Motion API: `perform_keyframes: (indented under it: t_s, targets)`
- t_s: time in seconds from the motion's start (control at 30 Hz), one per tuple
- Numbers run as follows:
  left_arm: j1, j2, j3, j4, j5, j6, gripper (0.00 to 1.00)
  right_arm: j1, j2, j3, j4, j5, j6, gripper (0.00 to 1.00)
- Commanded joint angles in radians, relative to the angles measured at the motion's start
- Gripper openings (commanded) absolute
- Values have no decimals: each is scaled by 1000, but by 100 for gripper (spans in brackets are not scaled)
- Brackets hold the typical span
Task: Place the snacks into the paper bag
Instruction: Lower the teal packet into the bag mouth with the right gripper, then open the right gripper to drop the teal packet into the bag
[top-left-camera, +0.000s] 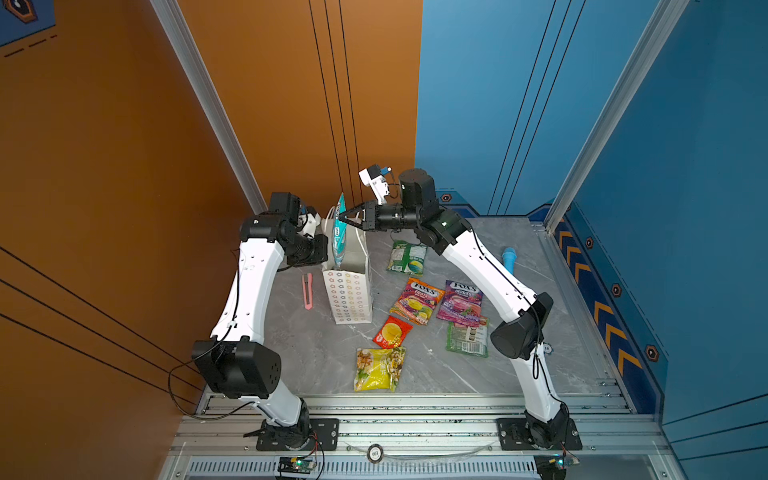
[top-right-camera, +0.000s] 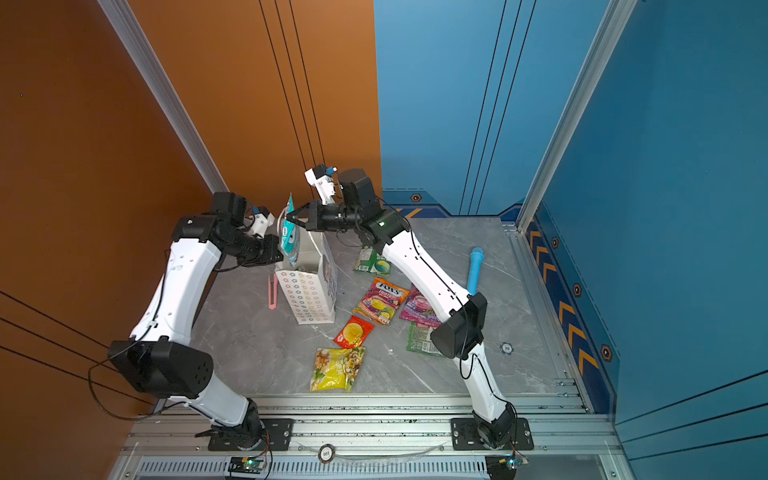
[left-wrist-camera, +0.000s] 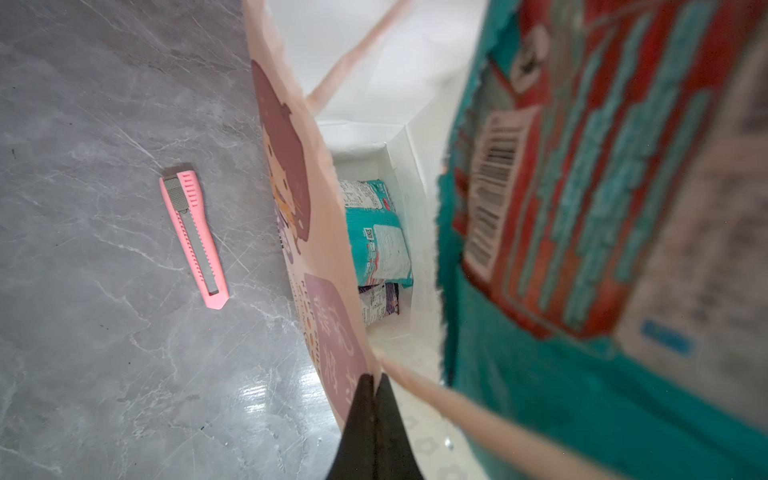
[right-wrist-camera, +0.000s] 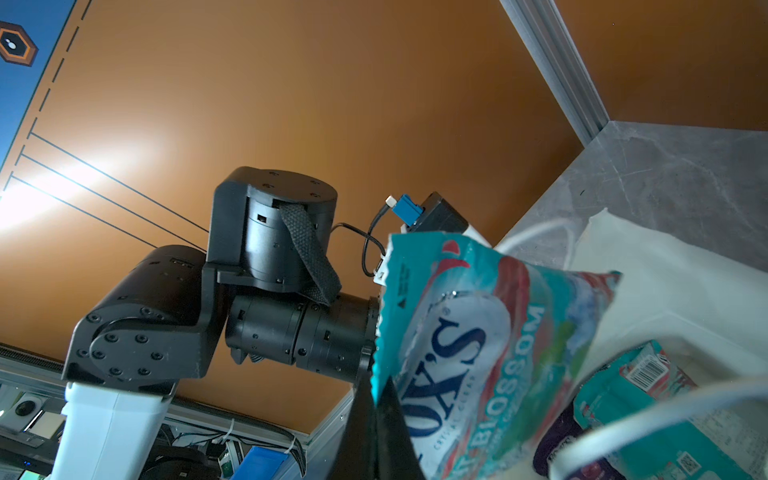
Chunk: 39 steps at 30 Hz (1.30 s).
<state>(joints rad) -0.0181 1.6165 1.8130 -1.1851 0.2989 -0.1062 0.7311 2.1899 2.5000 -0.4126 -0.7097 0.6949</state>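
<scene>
My right gripper should keep lowering the teal packet, which hangs upright with its lower end (top-left-camera: 338, 261) in the paper bag's opening (top-left-camera: 350, 254), until most of the packet is inside.
The white paper bag (top-left-camera: 349, 299) (top-right-camera: 309, 297) stands upright and open at the back left of the table. My left gripper (left-wrist-camera: 374, 376) is shut on the rim of its cartoon-girl face (left-wrist-camera: 286, 174). My right gripper (top-left-camera: 341, 217) (top-right-camera: 289, 216) (right-wrist-camera: 376, 386) is shut on the edge of a teal FOX'S packet (top-left-camera: 340, 237) (right-wrist-camera: 490, 340), which hangs upright with its lower end in the bag's mouth. Inside lie a teal packet (left-wrist-camera: 382, 232) and a purple one (left-wrist-camera: 380, 303). On the table lie orange (top-left-camera: 415, 301), purple (top-left-camera: 460, 303), red (top-left-camera: 392, 331), yellow (top-left-camera: 379, 369) and two green (top-left-camera: 407, 257) (top-left-camera: 467, 338) snacks.
A pink utility knife (top-left-camera: 307, 291) (left-wrist-camera: 195, 237) lies just left of the bag. A light blue cylinder (top-left-camera: 509, 259) (top-right-camera: 476, 270) lies at the back right, partly behind my right arm. Orange and blue walls close in the back and sides.
</scene>
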Motion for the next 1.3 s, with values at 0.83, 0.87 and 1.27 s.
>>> perform_keyframes:
  t_s: [0.83,0.87,1.27]
  targets:
    - [3,-32,-2,13,-7,-15,0,6,133,15,-19,-40,38,0]
    - [3,-32,-2,13,-7,-15,0,7,143,24,-19,-43,44,0]
    - [7,-38,-8,13,-6,-8,0,-23,83,-9,-23,20,41,24]
